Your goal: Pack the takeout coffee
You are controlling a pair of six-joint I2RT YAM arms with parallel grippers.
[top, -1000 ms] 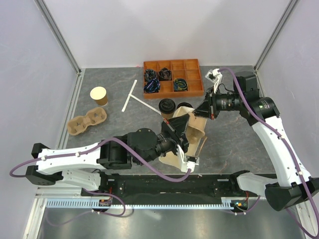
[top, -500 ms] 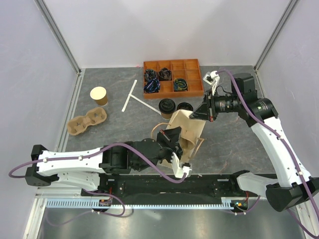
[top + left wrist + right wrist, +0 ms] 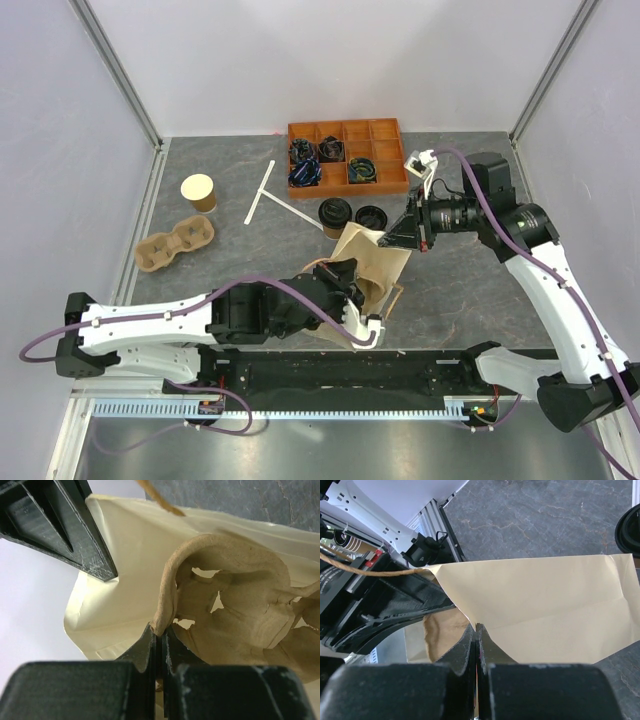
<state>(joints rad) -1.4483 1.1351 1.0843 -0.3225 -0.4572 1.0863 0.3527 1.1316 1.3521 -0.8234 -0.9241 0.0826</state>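
The cup carrier [image 3: 235,597] is within the paper bag's opening [image 3: 378,262], so I should carry on moving it down with my left gripper until it sits deep inside, then let go.
The takeout coffee [image 3: 333,215], a small brown cup with a black lid, stands on the table just behind the paper bag [image 3: 378,262], free of both grippers. My right gripper [image 3: 397,238] [image 3: 478,628] is shut on the bag's [image 3: 545,600] upper edge and holds its mouth up. The left gripper [image 3: 348,274] [image 3: 161,633] reaches into the bag [image 3: 125,555], shut on the rim of a tan moulded-pulp cup carrier [image 3: 240,605]. That carrier [image 3: 442,630] shows inside the bag's mouth in the right wrist view.
A loose black lid [image 3: 371,214] lies beside the coffee. At the left are a lidless brown cup [image 3: 199,192] and a second pulp carrier [image 3: 176,243]. An orange compartment tray [image 3: 347,157] sits at the back, with a white T-shaped stick [image 3: 265,195] in front of it.
The left arm has moved down with the carrier still gripped. The right gripper has shifted slightly left and nearer with the bag's edge, and the bag has spread wider open.
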